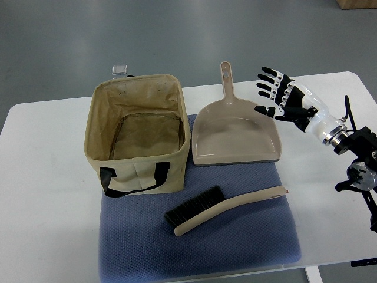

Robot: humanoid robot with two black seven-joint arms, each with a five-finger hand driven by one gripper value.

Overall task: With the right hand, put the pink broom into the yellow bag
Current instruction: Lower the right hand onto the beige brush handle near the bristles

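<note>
The pink broom (231, 204) is longer than the yellow bag's opening (141, 121), so the broom's handle will rest up against the bag's rim when I place the broom inside.
The pink broom (227, 207), a hand brush with black bristles at its left end, lies flat on the blue mat (247, 247), handle pointing right. The yellow bag (136, 132) stands open and empty at the left, black handles at its front. My right hand (275, 94) hovers above the table at the upper right, fingers spread and holding nothing, just right of the pink dustpan (235, 132) and well above the broom. The left arm does not show.
The dustpan lies between bag and hand, its handle pointing away. The white table (41, 194) ends close to the mat's front edge. A small grey object (119, 69) sits behind the bag.
</note>
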